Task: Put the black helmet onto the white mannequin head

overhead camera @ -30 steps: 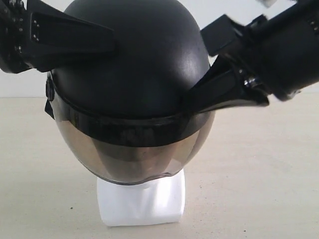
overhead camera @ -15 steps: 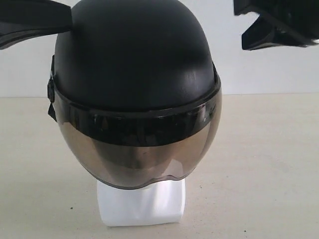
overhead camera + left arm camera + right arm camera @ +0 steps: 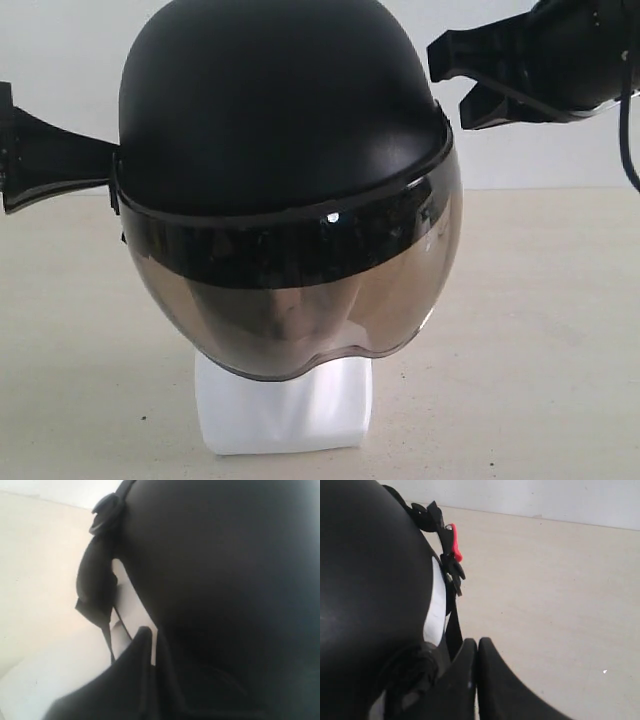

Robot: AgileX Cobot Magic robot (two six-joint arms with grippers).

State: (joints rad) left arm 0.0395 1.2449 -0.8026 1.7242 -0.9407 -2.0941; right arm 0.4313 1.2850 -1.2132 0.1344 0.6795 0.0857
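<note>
The black helmet's rim slants up toward my right gripper, so next my left gripper rises off the low side [image 3: 124, 192] while my right gripper presses the high side [image 3: 424, 95].
The black helmet [image 3: 280, 110] sits over the white mannequin head [image 3: 285, 405], tilted so its rim rises toward the right. Its smoky visor [image 3: 300, 300] covers the face; only the neck and base show below it. My left gripper [image 3: 108, 166] is shut, its tip against the helmet's left side at the rim. In the left wrist view the shut tips [image 3: 150, 634] lie along the shell [image 3: 225, 580], with a strip of white head [image 3: 131, 607] beside them. My right gripper [image 3: 436, 60] is shut and empty, just off the helmet's upper right; its tips [image 3: 477, 644] sit by the shell [image 3: 370, 580].
The mannequin stands on a pale beige tabletop [image 3: 540, 330] with a white wall behind. A black chin strap with a red buckle tab [image 3: 455, 544] hangs at the helmet's side near my right gripper.
My left gripper dropped from the helmet's top left to its left rim. My right gripper moved to the upper right. The helmet tipped, its right side rising and shifting right.
</note>
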